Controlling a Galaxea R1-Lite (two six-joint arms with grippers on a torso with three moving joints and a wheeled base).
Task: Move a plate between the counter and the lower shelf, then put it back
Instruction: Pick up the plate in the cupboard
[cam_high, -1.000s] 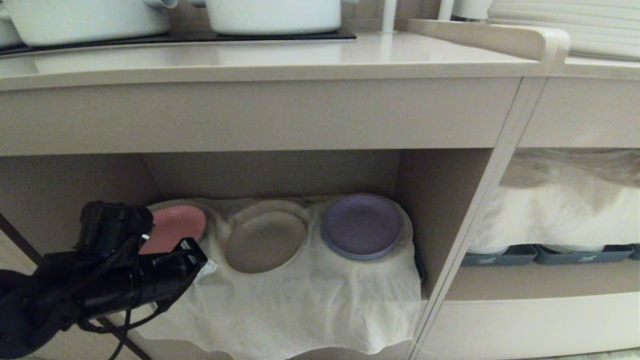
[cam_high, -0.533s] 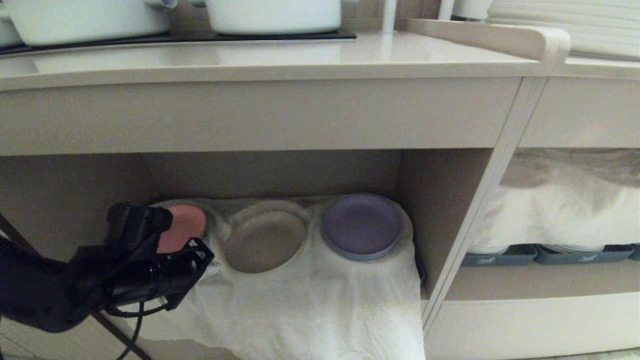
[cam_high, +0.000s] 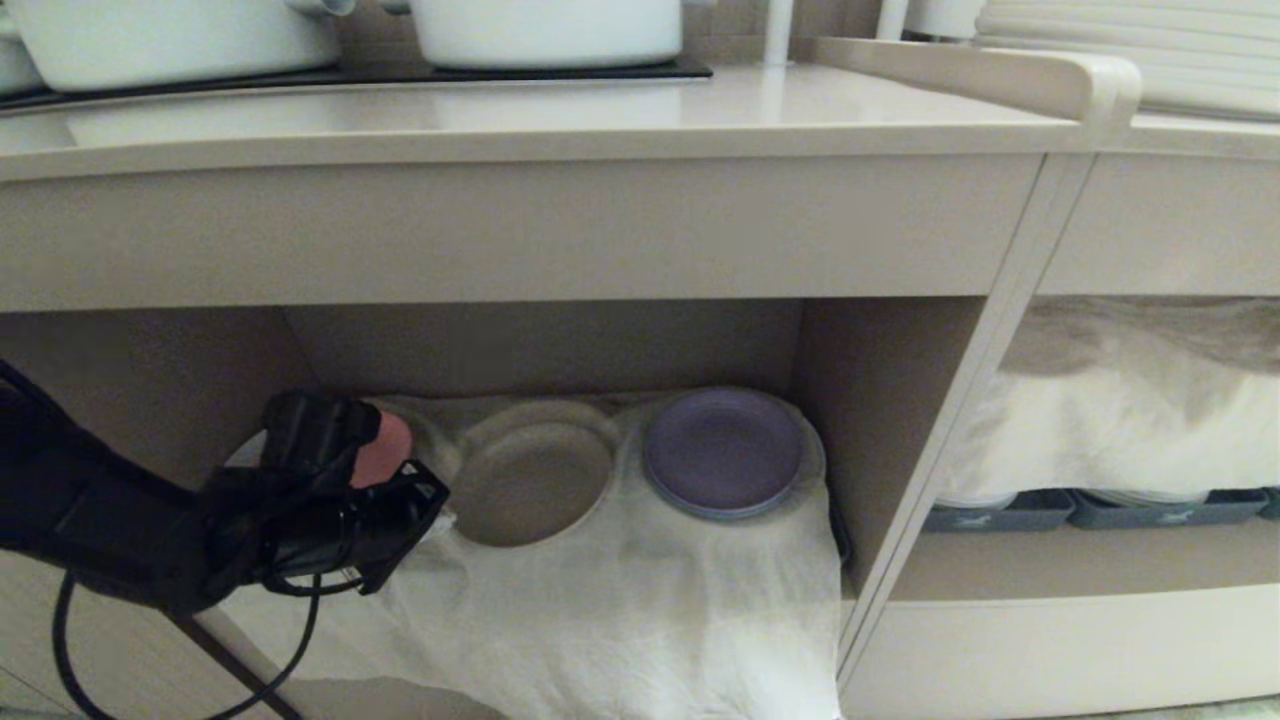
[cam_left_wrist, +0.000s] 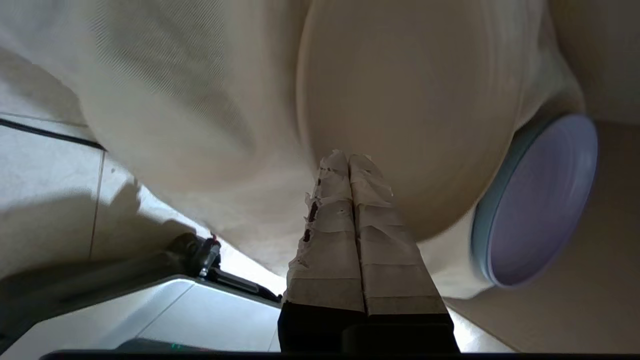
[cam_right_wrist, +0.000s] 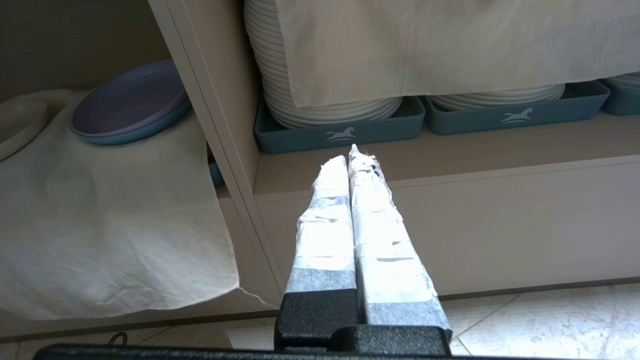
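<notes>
My left gripper is closed, and the cream plate's rim (cam_left_wrist: 305, 129) is outside its fingers. I should open it, put its fingers on both sides of the plate's rim and close on the rim before lifting.
The plate (cam_high: 530, 480), small and matte cream, lies on the white cloth (cam_high: 620, 600) of the lower shelf, between a pink plate (cam_high: 388, 450) and a purple plate (cam_high: 722, 450). My left arm (cam_high: 300, 510) reaches into the niche from the left, its wrist just left of the plate and covering most of the pink one. In the left wrist view the left gripper (cam_left_wrist: 348, 159) is shut and empty, its taped tips in front of the plate (cam_left_wrist: 410, 100); I cannot tell whether they touch it. The right gripper (cam_right_wrist: 350, 154) is shut and empty, low before the cabinet. The counter (cam_high: 560, 120) runs above.
White pots (cam_high: 545, 30) stand on a black panel on the counter. To the right is a wider niche with stacked white plates (cam_right_wrist: 320, 107) in blue-grey trays (cam_right_wrist: 350, 132) under a cloth. A divider wall (cam_high: 900, 430) bounds the niche on the right. Tiled floor lies below.
My left arm has moved right and deeper into the niche toward the cream plate, hiding more of the pink plate. The plates have not moved.
</notes>
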